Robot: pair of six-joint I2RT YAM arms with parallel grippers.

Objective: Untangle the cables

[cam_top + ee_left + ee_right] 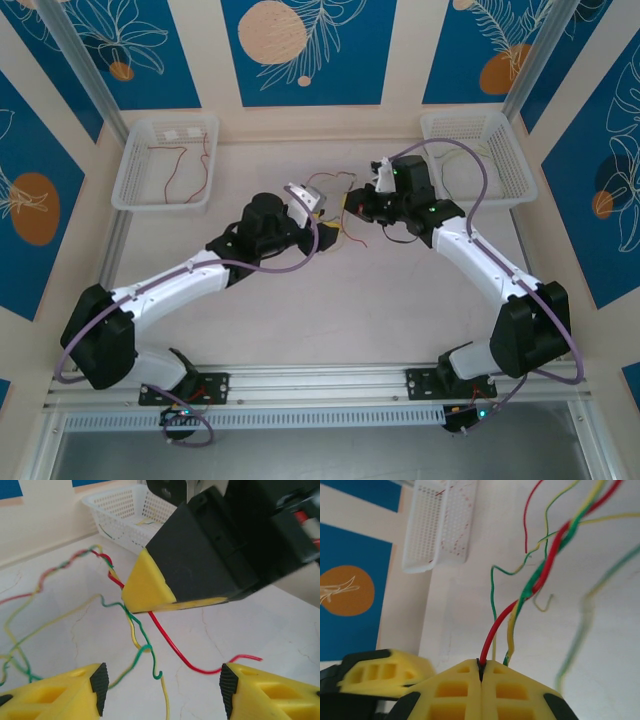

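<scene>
Next, my left gripper takes the red cable's loose end point(247, 657) because the red cable point(551, 562) twists around the green-and-yellow striped cable. This will free my right gripper for that striped cable.
The cables point(337, 228) are thin red and green-and-yellow striped wires in a tangle at the table's middle, between both grippers. My right gripper point(481, 663) is shut on the red cable point(495, 630), which rises from its tips into a twisted bundle of red and green-and-yellow striped cable point(546, 569). In the left wrist view my left gripper point(162, 690) is open, its pads point(99, 682) wide apart. Green-and-yellow striped cable and the red cable point(172, 645) lie loose between them. The right gripper's yellow tip point(146, 587) hangs just ahead. From above, the left gripper point(312, 208) faces the right gripper point(352, 210).
A white basket point(130, 165) at the back left holds thin red and orange wires. A second white basket point(510, 150) stands at the back right, with a green-yellow wire in it point(107, 500). The purple-grey arm cable point(480, 190) arcs beside the right basket.
</scene>
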